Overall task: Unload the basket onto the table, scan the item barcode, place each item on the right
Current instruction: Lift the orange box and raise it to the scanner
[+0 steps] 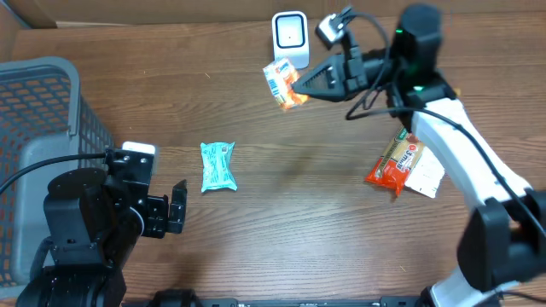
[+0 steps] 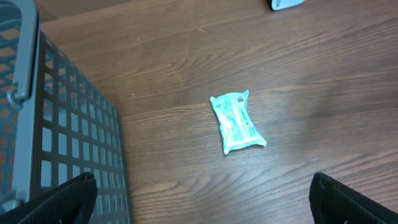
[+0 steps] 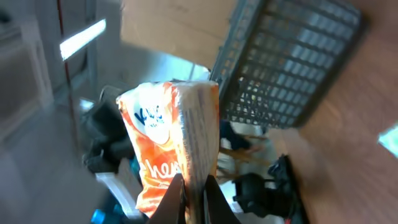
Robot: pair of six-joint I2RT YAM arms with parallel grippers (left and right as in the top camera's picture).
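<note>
Next, I swing the snack packet [image 1: 282,83] around with my right gripper to point down over the scanner's window [image 1: 290,31], because the packet now points toward the basket, short of the barcode scanner.
My right gripper [image 1: 300,85] is shut on an orange and white snack packet [image 1: 283,83], holding it in the air just below the white barcode scanner [image 1: 290,37] at the table's back edge. In the right wrist view the packet [image 3: 171,143] stands with its broad printed face showing, pinched between the fingers [image 3: 176,202]. A teal packet [image 1: 217,165] lies flat on the table; in the left wrist view the teal packet [image 2: 237,122] sits ahead of my left gripper [image 2: 202,194]. That left gripper [image 1: 177,207] is open and holds nothing.
A grey mesh basket [image 1: 43,128] stands at the left, its wall [image 2: 74,143] close beside my left gripper. A red and tan packet [image 1: 395,163] lies on a white packet [image 1: 426,177] at the right, under my right arm.
</note>
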